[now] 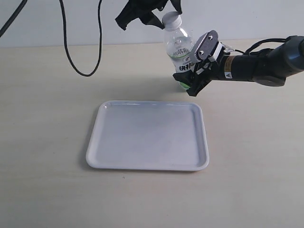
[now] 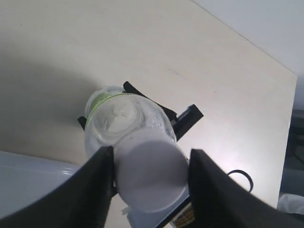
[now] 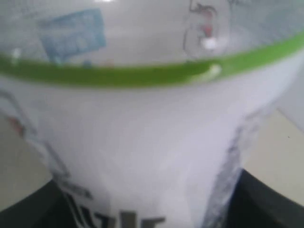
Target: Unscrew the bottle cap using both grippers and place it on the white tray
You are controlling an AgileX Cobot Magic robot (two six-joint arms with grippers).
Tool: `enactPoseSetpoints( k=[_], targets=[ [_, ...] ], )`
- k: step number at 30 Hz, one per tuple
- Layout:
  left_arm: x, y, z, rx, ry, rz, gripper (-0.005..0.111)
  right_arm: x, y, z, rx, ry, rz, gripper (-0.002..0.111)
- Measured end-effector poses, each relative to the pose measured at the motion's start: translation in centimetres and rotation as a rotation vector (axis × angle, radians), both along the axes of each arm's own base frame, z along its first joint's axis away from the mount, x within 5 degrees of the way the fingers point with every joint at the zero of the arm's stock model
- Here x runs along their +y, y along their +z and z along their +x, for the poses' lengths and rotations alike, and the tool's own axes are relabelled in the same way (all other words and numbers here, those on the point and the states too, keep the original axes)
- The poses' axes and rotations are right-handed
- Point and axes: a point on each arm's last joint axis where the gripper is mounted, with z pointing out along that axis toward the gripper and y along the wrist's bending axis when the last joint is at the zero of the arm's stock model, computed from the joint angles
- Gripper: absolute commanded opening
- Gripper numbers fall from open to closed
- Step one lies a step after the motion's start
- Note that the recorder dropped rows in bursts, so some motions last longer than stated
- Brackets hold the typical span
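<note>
The bottle (image 1: pixel 179 46) is leaning under the robot's left gripper with the cap (image 1: pixel 172 20) on its neck, so the left gripper should open, turn its wrist and take hold of the cap again.
The clear bottle (image 1: pixel 179 50) stands tilted at the back of the table, beyond the white tray (image 1: pixel 148 136). My right gripper (image 1: pixel 195 64) is shut on its white-and-green label, which fills the right wrist view (image 3: pixel 152 142). The white bottle cap (image 1: pixel 172 20) sits on the neck. My left gripper (image 1: pixel 161 14) comes down from above with its black fingers (image 2: pixel 97 190) against both sides of the cap (image 2: pixel 151 175), shut on it. The bottle's shoulder (image 2: pixel 121 116) shows below the cap in the left wrist view.
A black cable (image 1: pixel 71 52) loops down at the back left of the light wooden table (image 1: pixel 47 118). The right arm (image 1: pixel 266 61) stretches in from the right edge. A corner of the tray (image 2: pixel 28 180) shows in the left wrist view.
</note>
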Motion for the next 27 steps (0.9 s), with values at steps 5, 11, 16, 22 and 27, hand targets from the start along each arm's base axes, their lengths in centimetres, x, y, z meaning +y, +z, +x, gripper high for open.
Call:
enactPoseSetpoints(
  k=[5,11,16,22,27],
  targets=[
    [-0.22,0.12,-0.05,0.005,-0.004,-0.030,0.022,-0.03,0.01,0.03,0.006,-0.010,0.009,0.000],
    [-0.18,0.00,-0.01,-0.027,-0.063,0.000,0.080,-0.16,0.01,0.08,0.012,-0.024,0.016,0.000],
    [-0.18,-0.33,0.13,-0.091,-0.167,0.062,0.103,-0.15,0.02,0.07,0.009,-0.022,0.015,0.000],
    [-0.18,-0.17,0.18,-0.195,-0.312,0.138,0.102,-0.15,0.02,0.07,0.009,-0.022,0.015,0.000],
    [-0.19,0.61,0.28,-0.329,-0.467,0.216,0.102,-0.15,0.02,0.07,0.009,-0.022,0.015,0.000]
  ],
)
